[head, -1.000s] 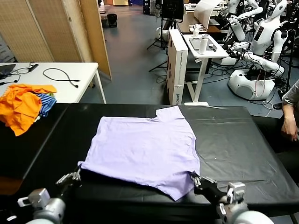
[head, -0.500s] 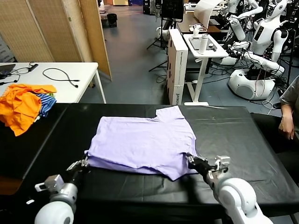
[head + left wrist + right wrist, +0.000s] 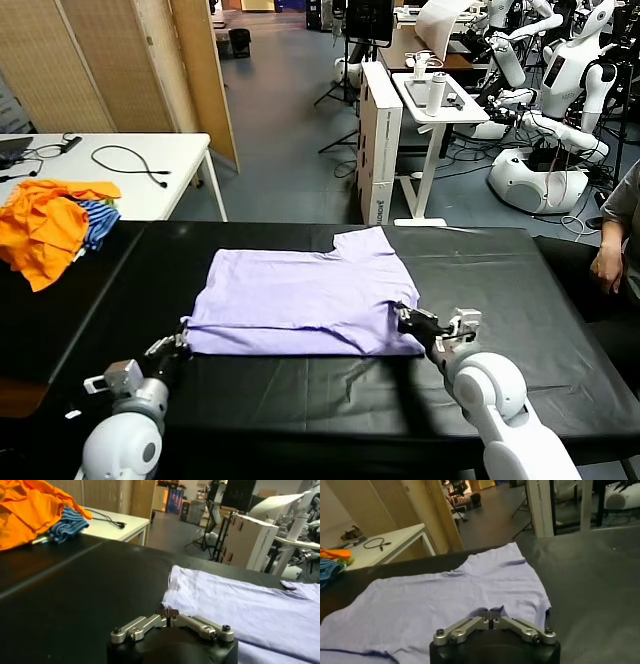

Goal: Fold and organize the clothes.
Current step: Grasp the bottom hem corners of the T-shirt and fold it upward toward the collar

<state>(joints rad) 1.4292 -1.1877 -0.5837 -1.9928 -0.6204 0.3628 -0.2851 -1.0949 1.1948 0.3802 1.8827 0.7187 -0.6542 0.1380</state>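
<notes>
Next, I open my left gripper, take the shirt's near corner [image 3: 193,350] and pull the shirt closer, because my left gripper is pinching the shirt next to the top layer's edge [image 3: 191,325], short of that corner.
The clothes are a pale lavender T-shirt [image 3: 300,295] lying flat on the black table [image 3: 500,300], its near hem lifted and doubled back over itself. My left gripper [image 3: 181,340] is shut on the shirt's near left corner; the left wrist view shows its tips [image 3: 169,613] pinched on the fabric edge of the shirt [image 3: 240,600]. My right gripper [image 3: 404,315] is shut on the near right corner, and in the right wrist view its tips [image 3: 490,613] bite into the shirt [image 3: 455,592]. A thin darker purple edge shows under the fold.
A heap of orange and striped clothes [image 3: 45,225] lies at the table's far left. Behind it stands a white table with a cable [image 3: 130,160]. A person's arm [image 3: 612,262] hangs by the table's right side. Other robots and a stand fill the background.
Both grippers have moved away from my body with the near hem, drawing it over the shirt. The shirt's near edge now lies straighter and farther from me.
</notes>
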